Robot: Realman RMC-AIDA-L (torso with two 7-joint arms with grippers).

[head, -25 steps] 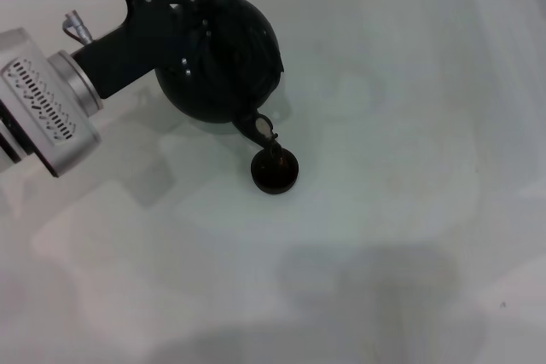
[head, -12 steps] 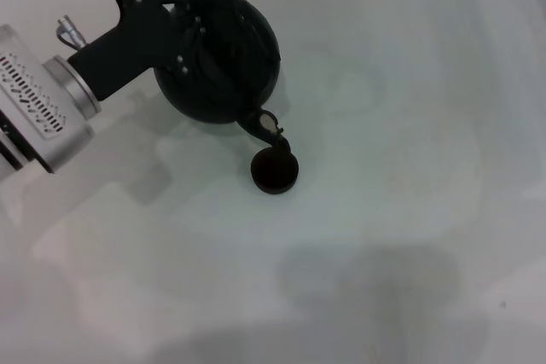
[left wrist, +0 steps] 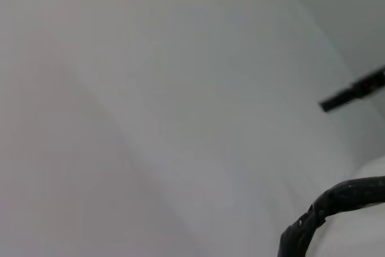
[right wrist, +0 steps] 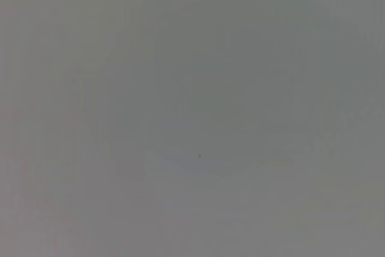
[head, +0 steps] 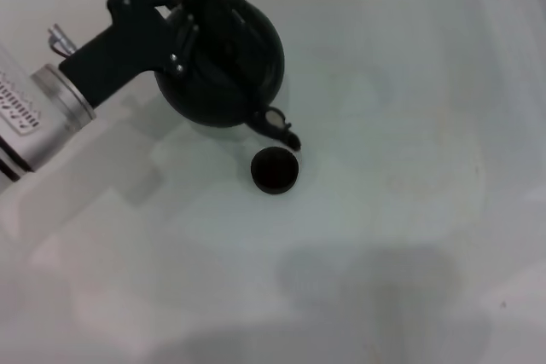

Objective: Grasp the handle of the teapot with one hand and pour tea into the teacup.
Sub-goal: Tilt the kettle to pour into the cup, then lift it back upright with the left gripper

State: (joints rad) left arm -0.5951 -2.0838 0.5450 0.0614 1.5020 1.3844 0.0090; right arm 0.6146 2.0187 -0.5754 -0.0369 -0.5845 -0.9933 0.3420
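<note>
My left gripper grips the teapot by its handle and the table beside the teacup is free, so I should keep moving the teapot there until it rests.
The round black teapot hangs over the white table at the back left of the head view. My left gripper is shut on its handle at the top of the pot. A rough dark arc of the handle shows in the left wrist view. The short spout points toward the front right and ends just above the far rim of the teacup. The tiny dark teacup stands upright on the table, apart from the pot. My right gripper is out of view.
The white table stretches wide to the right and front of the cup. Soft shadows lie along the near edge. The right wrist view holds only a plain grey surface.
The teapot has tipped back from its pouring tilt, and its spout has risen off the cup's mouth. The left arm has shifted a little to the left, while the pot's body has stayed about in place.
</note>
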